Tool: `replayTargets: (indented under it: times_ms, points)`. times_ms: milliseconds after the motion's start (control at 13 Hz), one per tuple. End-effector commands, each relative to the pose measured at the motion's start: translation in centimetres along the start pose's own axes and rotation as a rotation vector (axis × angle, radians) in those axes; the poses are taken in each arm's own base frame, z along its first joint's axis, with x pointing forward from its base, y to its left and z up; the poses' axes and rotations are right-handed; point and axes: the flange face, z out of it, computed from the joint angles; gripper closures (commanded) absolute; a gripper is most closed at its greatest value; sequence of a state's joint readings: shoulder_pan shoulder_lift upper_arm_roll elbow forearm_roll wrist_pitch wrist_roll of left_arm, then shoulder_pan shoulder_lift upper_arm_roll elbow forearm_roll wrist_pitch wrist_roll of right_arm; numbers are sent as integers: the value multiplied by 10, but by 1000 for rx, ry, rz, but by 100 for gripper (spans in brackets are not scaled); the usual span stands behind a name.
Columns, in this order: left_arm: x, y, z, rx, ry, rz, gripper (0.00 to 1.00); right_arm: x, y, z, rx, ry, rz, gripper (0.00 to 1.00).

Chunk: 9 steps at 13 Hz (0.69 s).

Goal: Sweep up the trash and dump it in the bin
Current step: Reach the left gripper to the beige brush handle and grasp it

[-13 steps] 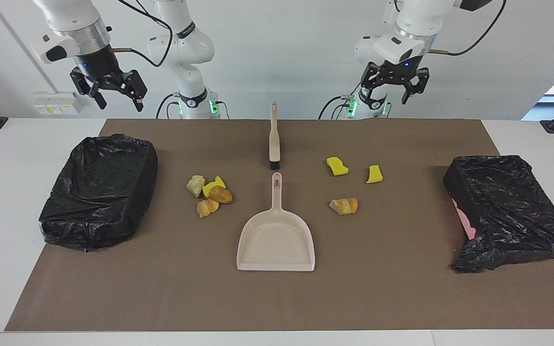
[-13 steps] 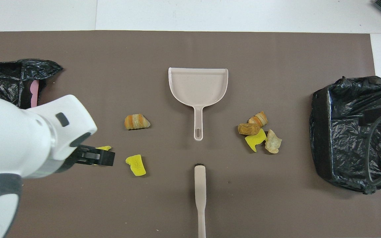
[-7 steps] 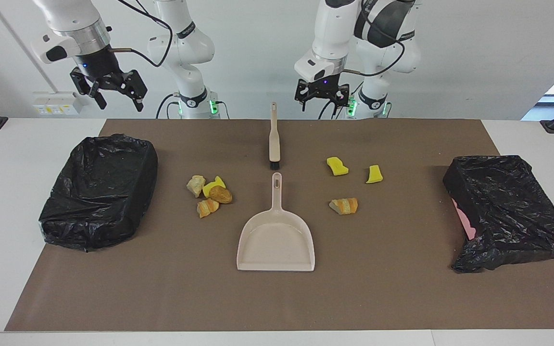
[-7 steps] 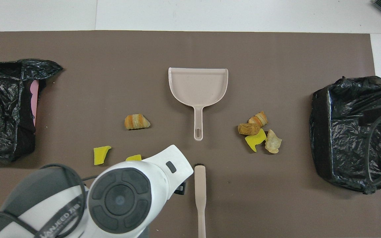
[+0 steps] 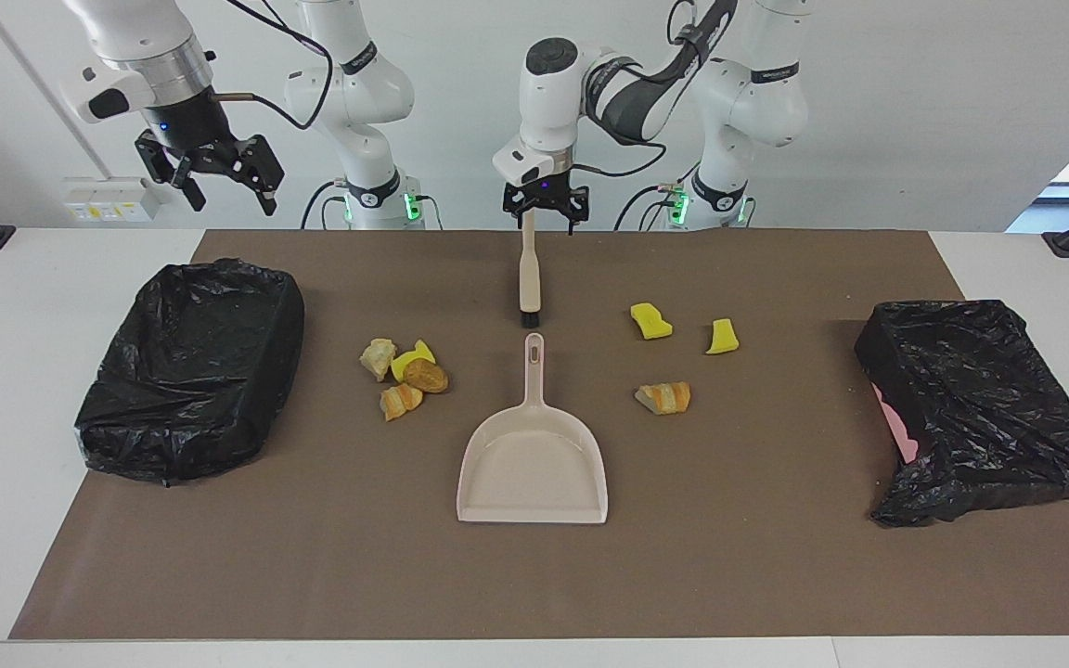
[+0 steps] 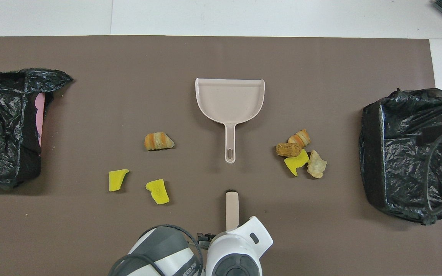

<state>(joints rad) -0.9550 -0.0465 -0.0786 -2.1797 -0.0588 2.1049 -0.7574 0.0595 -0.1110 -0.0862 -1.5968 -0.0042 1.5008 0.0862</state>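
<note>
The beige brush's handle [image 5: 530, 263] is between my left gripper's open fingers, so I should now move that gripper down toward the handle's end [image 5: 528, 223] and close it there.
A beige brush [image 5: 529, 288] [image 6: 231, 205] lies mid-table with its handle toward the robots. My left gripper [image 5: 544, 221] is low over the handle's end, open, fingers on either side of it; from overhead its wrist covers it. The beige dustpan [image 5: 533, 464] [image 6: 229, 99] lies just past the brush. Several trash scraps [image 5: 405, 371] [image 6: 299, 153] sit clustered toward the right arm's end. Two yellow chunks [image 5: 650, 320] [image 5: 722, 336] and a bread lump [image 5: 664, 397] [image 6: 159, 141] lie toward the left arm's end. My right gripper [image 5: 210, 181] waits open, high up.
A bin lined with a black bag [image 5: 191, 366] [image 6: 409, 153] stands at the right arm's end of the brown mat. Another black-bagged bin [image 5: 980, 408] [image 6: 2, 126], with pink showing at its side, stands at the left arm's end.
My left arm has swung from its own end of the table to the middle and come down over the brush handle. The right arm has not moved.
</note>
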Motion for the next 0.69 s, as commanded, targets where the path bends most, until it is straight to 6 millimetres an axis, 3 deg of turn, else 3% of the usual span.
replayTargets:
  times_ms: [0, 307, 461, 614]
  points:
    - [-22, 1, 25, -8, -3, 9, 0, -4, 4, 1, 5, 23, -27, 0]
    - [-42, 8, 45, -25, -51, -14, 0, -4, 4, 0, 5, 23, -27, 0]
    - [-43, 19, 66, -31, -48, -20, 0, -4, 6, 1, 5, 23, -24, 0]
    - [-50, 23, 69, -25, -52, -19, 0, -4, 6, 1, 5, 23, -23, 0]
